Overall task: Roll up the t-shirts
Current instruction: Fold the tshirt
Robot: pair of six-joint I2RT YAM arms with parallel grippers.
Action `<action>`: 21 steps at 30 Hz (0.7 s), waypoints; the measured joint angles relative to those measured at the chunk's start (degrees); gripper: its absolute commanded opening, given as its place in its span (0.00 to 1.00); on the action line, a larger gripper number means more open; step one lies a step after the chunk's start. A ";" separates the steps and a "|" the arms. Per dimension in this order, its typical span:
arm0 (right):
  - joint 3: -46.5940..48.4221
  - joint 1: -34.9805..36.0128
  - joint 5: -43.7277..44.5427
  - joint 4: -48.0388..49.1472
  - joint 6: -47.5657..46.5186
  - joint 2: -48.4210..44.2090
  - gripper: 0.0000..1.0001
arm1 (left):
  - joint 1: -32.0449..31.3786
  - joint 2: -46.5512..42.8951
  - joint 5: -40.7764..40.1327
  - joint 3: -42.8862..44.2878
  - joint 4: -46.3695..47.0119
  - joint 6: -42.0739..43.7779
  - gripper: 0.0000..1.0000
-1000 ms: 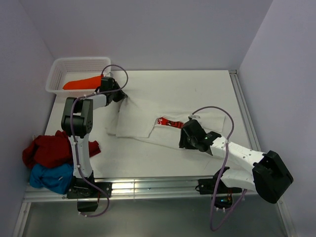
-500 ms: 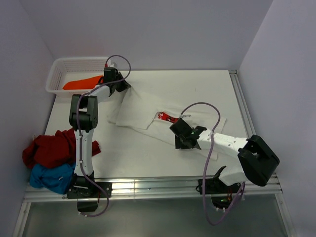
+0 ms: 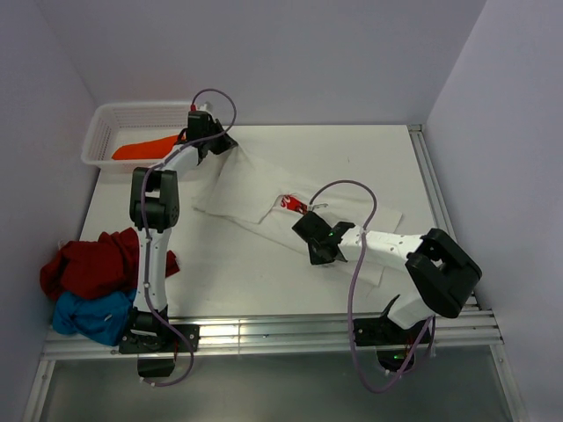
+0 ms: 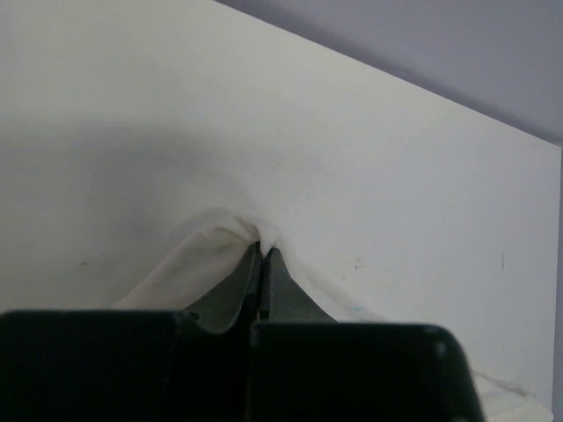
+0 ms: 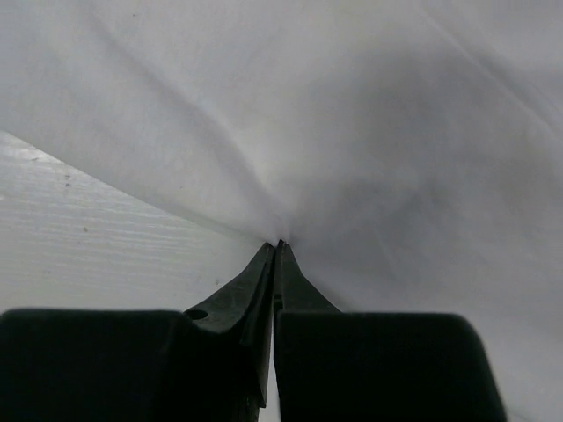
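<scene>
My left gripper should keep its hold until the t-shirt points toward the metal rail [image 3: 273, 326], as my grippers are pinching the white t-shirt's far corner [image 3: 237, 150] and near edge.
A white t-shirt [image 3: 255, 189] with a red print [image 3: 290, 203] lies stretched slantwise across the table. My left gripper [image 3: 230, 146] is shut on its far left corner, and the cloth [image 4: 198, 264] bunches at the pinched tips [image 4: 262, 249]. My right gripper [image 3: 310, 244] is shut on the shirt's near edge, where creases in the white cloth [image 5: 369, 132] run into the tips [image 5: 278, 243]. A red t-shirt [image 3: 92, 264] and a blue one [image 3: 88, 316] sit heaped at the near left. An orange one [image 3: 145, 147] lies in the basket.
The white mesh basket [image 3: 132, 111] stands at the far left corner, close to my left wrist. A metal rail [image 3: 264, 330] runs along the table's near edge, and walls close in on both sides.
My left gripper has drawn the shirt's corner farther back and right. My right arm has slid left along the shirt's near edge, and its jaws have shut on the cloth.
</scene>
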 measured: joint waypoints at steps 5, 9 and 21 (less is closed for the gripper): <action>1.07 2.95 -0.50 -0.04 -0.31 0.81 0.00 | -0.81 1.97 -0.20 3.91 -2.62 0.33 0.01; 3.56 8.44 -1.07 -0.72 0.26 2.34 0.00 | -1.31 2.95 -0.24 6.01 -3.63 0.37 0.01; 24.90 26.80 -5.44 -1.81 2.89 15.85 0.22 | -3.32 4.70 0.17 7.39 -3.98 1.14 0.04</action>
